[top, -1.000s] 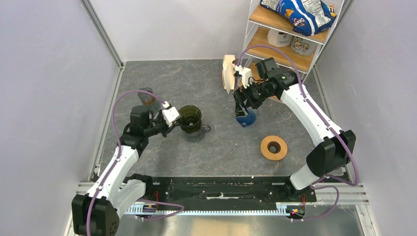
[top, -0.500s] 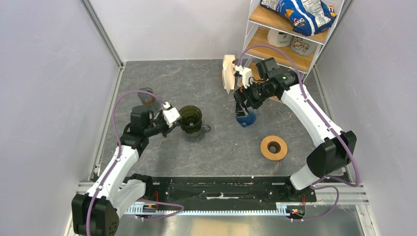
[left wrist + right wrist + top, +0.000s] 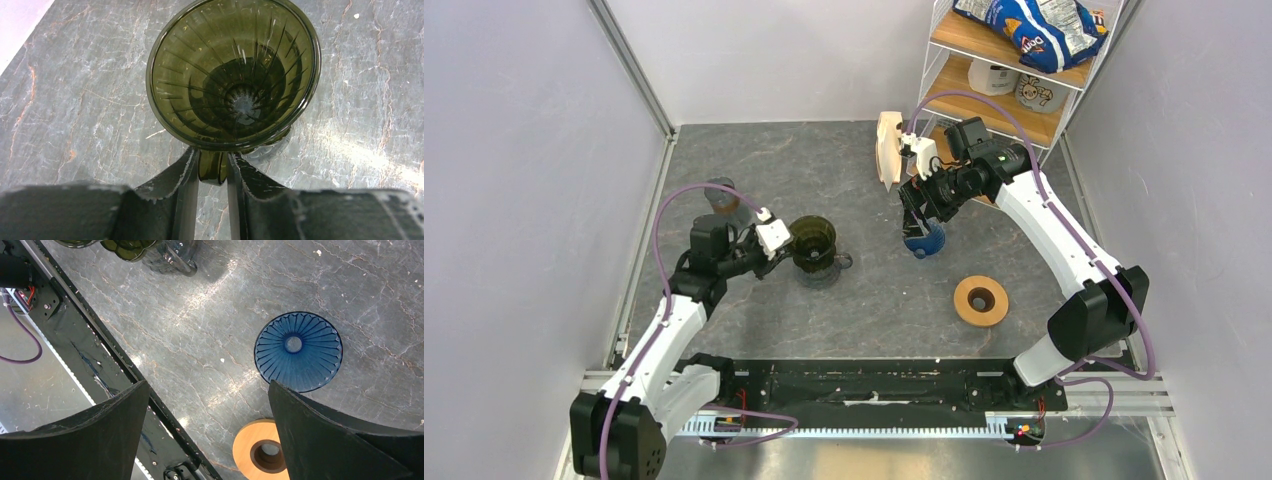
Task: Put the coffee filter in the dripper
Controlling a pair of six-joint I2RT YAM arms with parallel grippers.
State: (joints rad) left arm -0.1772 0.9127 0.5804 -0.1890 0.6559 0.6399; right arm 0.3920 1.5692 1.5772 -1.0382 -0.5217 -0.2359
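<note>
Next, I open my left gripper, turn it in line with the dripper's handle and close squarely on the handle, because the end of the dripper's handle (image 3: pixel 212 177) lies at a slant across my left gripper's fingers.
The dark olive dripper (image 3: pixel 811 240) stands left of centre, seemingly on a clear glass carafe (image 3: pixel 832 270). In the left wrist view its open cone (image 3: pixel 232 70) is empty. My left gripper (image 3: pixel 784 250) is shut on the dripper's small side handle (image 3: pixel 213 167), one finger on each side (image 3: pixel 212 156). My right gripper (image 3: pixel 916 212) hangs open and empty above the table (image 3: pixel 207 385), just over the blue ribbed cone (image 3: pixel 298 351). No single thin coffee filter shows in any view. The dripper's edge (image 3: pixel 125 246) shows at the top of the right wrist view.
A thick cream stack (image 3: pixel 887 148) stands upright near the right wrist. The blue cone (image 3: pixel 922 240) and a wooden ring (image 3: pixel 981 300) (image 3: pixel 265 452) lie right of centre. A shelf (image 3: pixel 999 110) with a chip bag stands at the back right. A small glass (image 3: pixel 721 195) is at the left.
</note>
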